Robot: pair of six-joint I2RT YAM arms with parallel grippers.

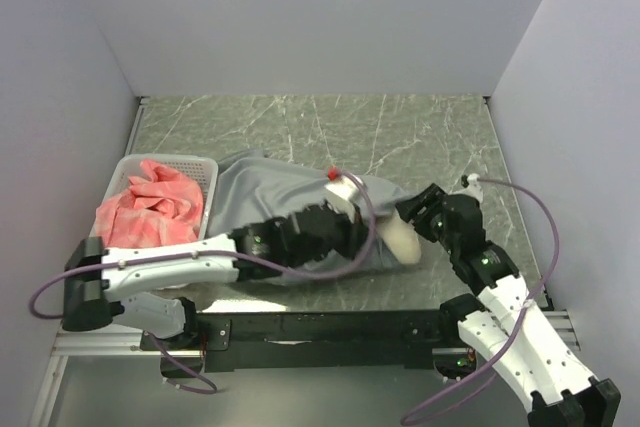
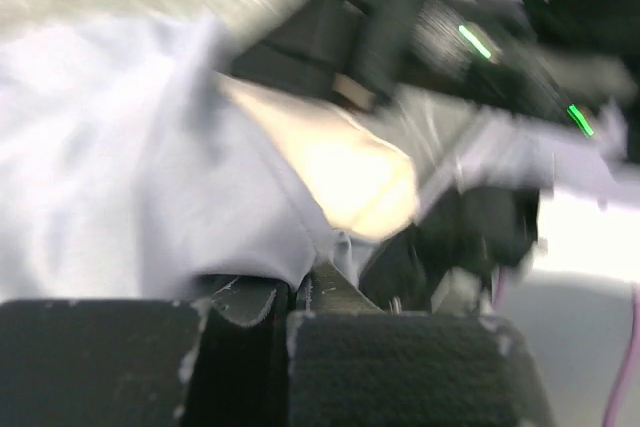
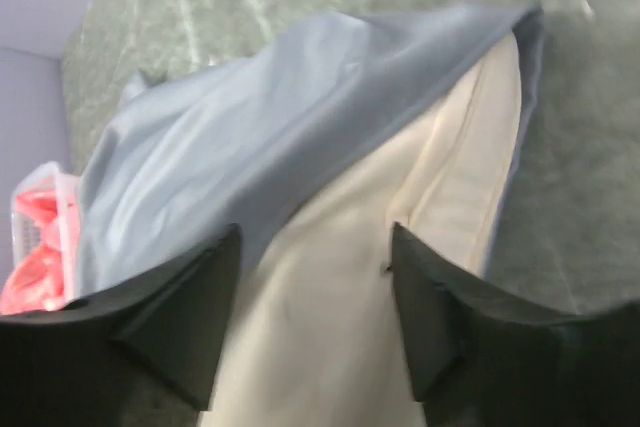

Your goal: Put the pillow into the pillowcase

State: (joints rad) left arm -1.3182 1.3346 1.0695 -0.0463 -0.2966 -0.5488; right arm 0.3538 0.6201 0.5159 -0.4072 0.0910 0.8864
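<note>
The robot's left gripper has one side of the hem and the pillow's end [image 1: 402, 240] is poking out, so the right gripper needs to grab the hem's far corner [image 3: 529, 24] before both lift.
The grey pillowcase [image 1: 265, 187] lies crumpled in the middle of the table. The cream pillow [image 1: 402, 239] is mostly inside it, and one end sticks out of the mouth on the right. My left gripper [image 1: 352, 232] reaches over the sack to that mouth. In the left wrist view my left gripper [image 2: 290, 292] is shut, with the pillowcase [image 2: 150, 177] hem pinched between its tips and the pillow [image 2: 350, 172] just beyond. My right gripper [image 3: 315, 292] is open, with its fingers [image 3: 200, 317] astride the bare pillow [image 3: 330, 347] below the pillowcase [image 3: 250, 117] edge.
A white lattice basket [image 1: 165, 160] holding a pink-red cloth [image 1: 150, 209] stands against the pillowcase's left end. White walls close in the table on three sides. The two wrists are close together at the pillow's exposed end.
</note>
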